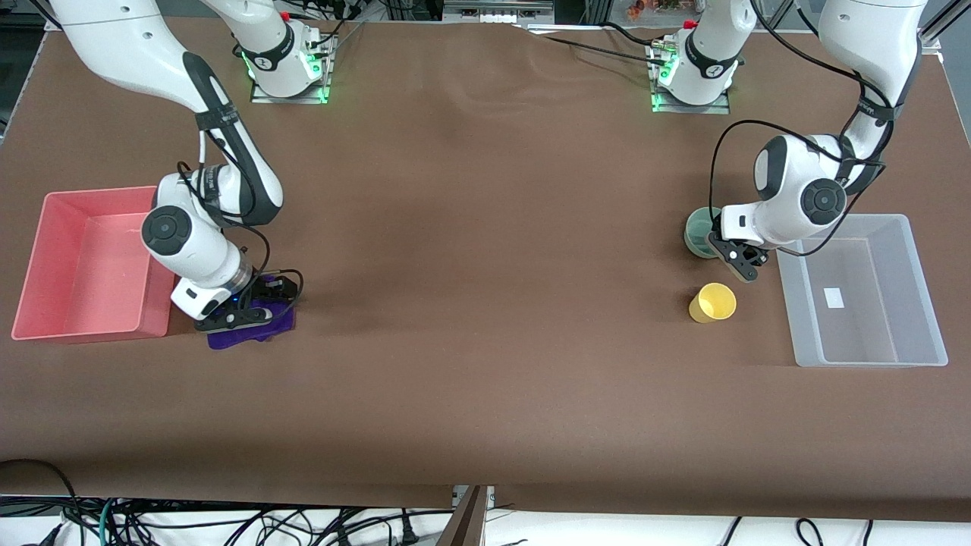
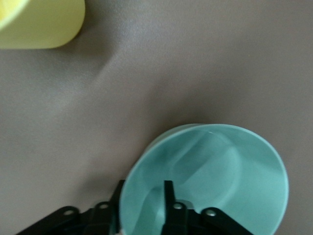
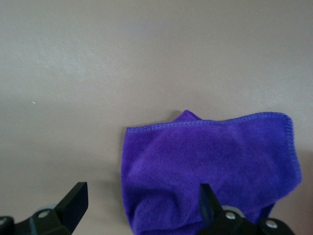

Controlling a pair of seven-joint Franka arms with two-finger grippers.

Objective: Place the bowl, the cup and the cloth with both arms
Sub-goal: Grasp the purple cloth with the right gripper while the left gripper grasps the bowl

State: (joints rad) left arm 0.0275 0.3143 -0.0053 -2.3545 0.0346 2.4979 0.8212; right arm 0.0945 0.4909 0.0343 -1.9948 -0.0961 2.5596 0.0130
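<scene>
The purple-blue cloth point(image 1: 238, 337) will bunch up at the grip but stay folded when the robot lifts it, as a corner point(image 3: 187, 116) shows from behind the stitched edge.
The pale sea-green bowl point(image 1: 699, 231) sits near the clear bin. My left gripper point(image 1: 722, 250) is at its rim. In the left wrist view the bowl point(image 2: 220, 166) has one finger point(image 2: 168, 196) inside it and the other outside, with the wall between them point(image 2: 143, 191). The yellow cup point(image 1: 713, 302) stands upright nearer the camera, and also shows in the left wrist view point(image 2: 39, 22). The purple-blue cloth point(image 1: 254, 327) lies beside the red bin. My right gripper point(image 1: 258, 305) is low over it, open. In the right wrist view the fingers straddle point(image 3: 142, 196) one end of the cloth point(image 3: 210, 161).
A red bin point(image 1: 45, 258) stands at the right arm's end of the table, close to the cloth. A clear bin point(image 1: 922, 296) stands at the left arm's end, beside the bowl and cup. Brown table cover point(image 1: 485, 265) lies between them.
</scene>
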